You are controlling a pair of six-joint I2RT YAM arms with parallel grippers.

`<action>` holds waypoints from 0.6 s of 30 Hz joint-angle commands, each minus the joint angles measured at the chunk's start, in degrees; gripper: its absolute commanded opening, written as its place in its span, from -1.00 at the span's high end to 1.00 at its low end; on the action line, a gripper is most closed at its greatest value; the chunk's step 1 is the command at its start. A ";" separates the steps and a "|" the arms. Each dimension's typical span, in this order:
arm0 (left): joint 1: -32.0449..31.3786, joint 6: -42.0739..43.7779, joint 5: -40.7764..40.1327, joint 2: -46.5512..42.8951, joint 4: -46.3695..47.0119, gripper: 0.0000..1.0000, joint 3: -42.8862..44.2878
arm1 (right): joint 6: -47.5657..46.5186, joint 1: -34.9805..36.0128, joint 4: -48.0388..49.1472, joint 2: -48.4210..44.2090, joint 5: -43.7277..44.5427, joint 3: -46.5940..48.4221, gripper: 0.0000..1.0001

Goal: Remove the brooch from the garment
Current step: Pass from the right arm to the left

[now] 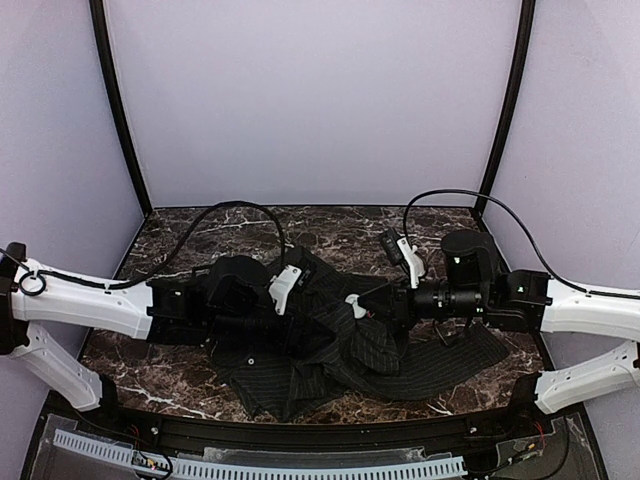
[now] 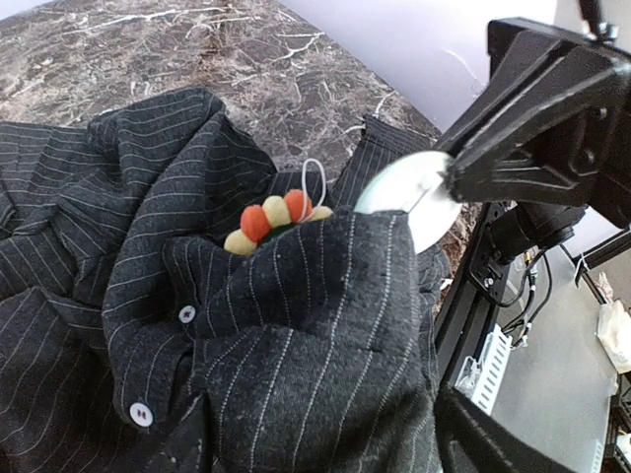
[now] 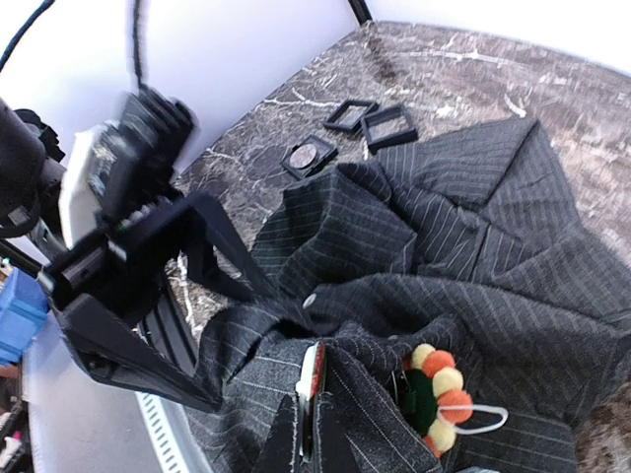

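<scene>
My left gripper is closing around the raised garment (image 2: 311, 335). Next, my right gripper lifts the white disc (image 1: 355, 305) higher and then comes away from it.
The brooch (image 2: 276, 219), a ring of orange and cream beads round a green centre with a white loop, sits in a fold of the black pinstriped garment (image 2: 148, 197). It also shows in the right wrist view (image 3: 434, 394). My right gripper (image 3: 315, 434) is shut on a thin white round disc (image 3: 311, 379) and on fabric just left of the brooch. The disc shows flat in the left wrist view (image 2: 409, 192). My left gripper (image 1: 285, 290) is buried in a raised bunch of garment (image 1: 300, 370). Its fingertips are open on either side of the cloth.
Three small square black boxes (image 3: 350, 115) lie on the marble table (image 1: 180, 235) beyond the garment (image 3: 473, 197). White walls enclose the back and sides. Both arms meet over the middle of the cloth, and black cables arch behind them.
</scene>
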 commanded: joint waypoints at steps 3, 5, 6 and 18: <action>-0.19 -1.55 6.30 2.92 4.98 -0.14 2.36 | -6.07 4.96 0.86 -0.98 16.80 2.58 1.00; -0.24 -2.17 7.88 3.80 6.89 0.13 2.19 | -7.48 6.39 2.30 -0.77 21.02 2.31 1.00; -0.20 -2.38 8.59 3.94 7.82 0.23 2.19 | -8.54 7.06 3.23 -0.59 23.45 2.08 1.00; -0.19 -5.52 11.26 5.60 13.95 0.52 1.13 | -15.27 10.28 24.67 6.99 31.56 -2.61 1.00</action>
